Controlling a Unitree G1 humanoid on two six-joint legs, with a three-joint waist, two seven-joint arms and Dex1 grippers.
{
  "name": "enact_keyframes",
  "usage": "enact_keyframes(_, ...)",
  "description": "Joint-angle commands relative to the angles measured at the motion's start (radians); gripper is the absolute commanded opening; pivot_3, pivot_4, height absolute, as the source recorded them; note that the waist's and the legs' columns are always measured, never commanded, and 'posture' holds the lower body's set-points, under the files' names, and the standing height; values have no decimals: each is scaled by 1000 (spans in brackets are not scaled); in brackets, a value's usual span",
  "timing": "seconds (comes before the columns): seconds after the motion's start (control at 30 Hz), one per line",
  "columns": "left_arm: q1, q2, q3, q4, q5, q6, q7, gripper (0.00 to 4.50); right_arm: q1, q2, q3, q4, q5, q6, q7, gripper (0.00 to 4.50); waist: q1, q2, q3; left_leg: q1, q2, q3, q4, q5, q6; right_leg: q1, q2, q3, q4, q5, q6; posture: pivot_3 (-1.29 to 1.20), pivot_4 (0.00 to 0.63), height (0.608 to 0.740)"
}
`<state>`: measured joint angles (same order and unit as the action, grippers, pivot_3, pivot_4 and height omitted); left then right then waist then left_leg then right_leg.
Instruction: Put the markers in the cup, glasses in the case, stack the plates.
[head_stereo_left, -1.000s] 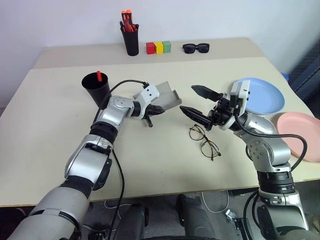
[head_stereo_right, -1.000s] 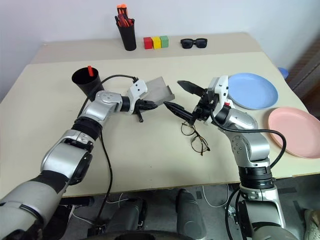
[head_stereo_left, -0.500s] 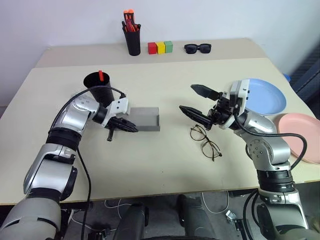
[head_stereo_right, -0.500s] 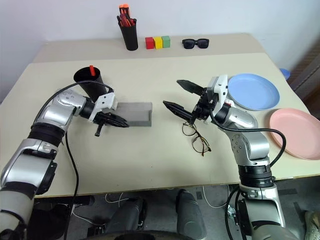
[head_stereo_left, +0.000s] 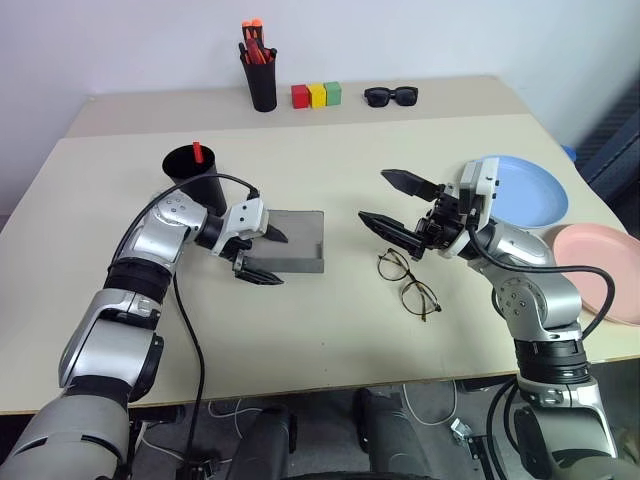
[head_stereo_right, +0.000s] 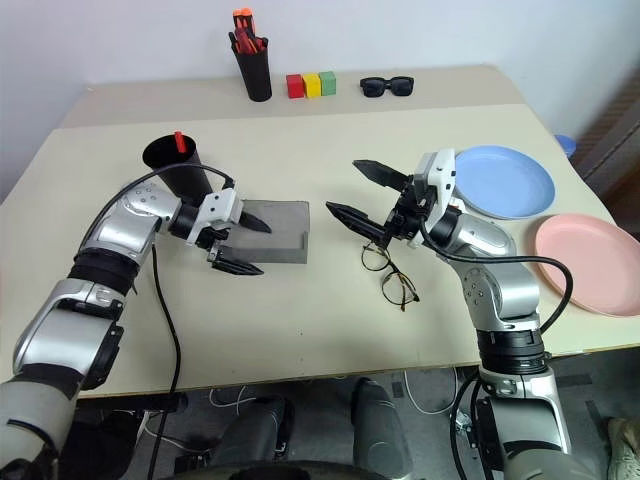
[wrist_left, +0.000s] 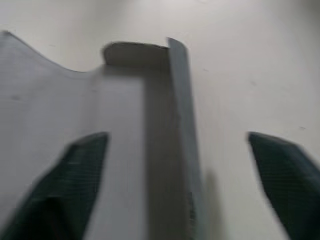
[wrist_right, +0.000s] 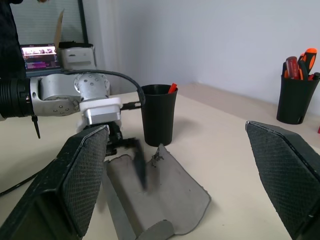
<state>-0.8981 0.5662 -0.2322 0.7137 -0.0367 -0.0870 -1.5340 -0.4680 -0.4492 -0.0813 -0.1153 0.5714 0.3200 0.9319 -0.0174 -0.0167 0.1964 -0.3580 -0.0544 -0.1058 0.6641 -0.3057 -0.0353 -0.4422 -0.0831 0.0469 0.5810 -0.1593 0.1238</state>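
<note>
The glasses (head_stereo_left: 408, 284) will stay folded and fit along the case's trough when the robot carries them over, because the temples lie tucked (head_stereo_left: 420, 299) behind the glasses' rims.
The grey case (head_stereo_left: 297, 243) lies open and flat on the table. At its left end my left gripper (head_stereo_left: 266, 256) is open and holds nothing: one finger (wrist_left: 75, 170) hangs over the case's inside (wrist_left: 125, 125), the other over bare table. The black cup (head_stereo_left: 194, 173) stands just behind that arm, with a marker's red end (head_stereo_left: 198, 151) sticking out. The wire-rimmed glasses (head_stereo_left: 409, 281) lie folded right of the case. My right gripper (head_stereo_left: 394, 203) hovers open and empty above them. The blue plate (head_stereo_left: 528, 190) and the pink plate (head_stereo_left: 602, 262) lie side by side at the right.
Along the back of the table stand a black pen holder (head_stereo_left: 262, 78) with orange-capped pens, three coloured blocks (head_stereo_left: 317, 95) and black sunglasses (head_stereo_left: 391, 96). The pink plate lies near the table's right edge. A cable runs along my left arm.
The case, turned askew a second ago, now lies straight on the table. My left gripper drew back to the left and opened off it. The right arm stayed still.
</note>
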Motion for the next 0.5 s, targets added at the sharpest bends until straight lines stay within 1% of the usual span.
enact_keyframes(0.03, -1, 40, 87, -133, -97, 94, -3, 4443, 0, -30, -3, -42, 7, 26, -1, 4500, -1, 0, 0, 0, 0, 0, 0, 0, 0, 0, 0, 0, 0, 0, 0, 0, 150, 740)
enact_keyframes(0.13, 46, 75, 156, -302, -209, 294, 2, 4443, 18, -70, -8, -67, -2, 85, -26, 4500, -3, 0, 0, 0, 0, 0, 0, 0, 1, 0, 0, 0, 1, 0, 0, 0, 150, 740)
enact_keyframes(0.23, 174, 120, 242, -501, -323, 414, 35, 4443, 56, -176, -13, -157, 1, 240, -72, 4500, -4, 1, 0, 0, 0, 0, 0, -1, 2, 0, 0, 0, 1, 0, 0, 0, 150, 740)
enact_keyframes(0.33, 327, 166, 337, -642, -398, 425, 52, 4443, 103, -289, -42, -268, 32, 407, -119, 4500, -4, 1, 0, 1, 1, 0, 0, -2, 3, -1, 0, 1, 1, 0, 0, 0, 150, 740)
enact_keyframes(0.4, 403, 186, 382, -699, -429, 412, 64, 4443, 134, -328, -56, -336, 43, 484, -163, 4500, -1, 1, 0, 1, 1, 1, 0, -2, 3, -1, 0, 1, 1, 0, 0, 0, 150, 740)
enact_keyframes(0.5, 504, 195, 455, -747, -471, 383, 91, 4443, 184, -394, -43, -419, -4, 624, -265, 4500, 6, 1, 0, 0, 1, 1, 0, -2, 3, 0, 0, 0, 0, 0, -1, 0, 150, 740)
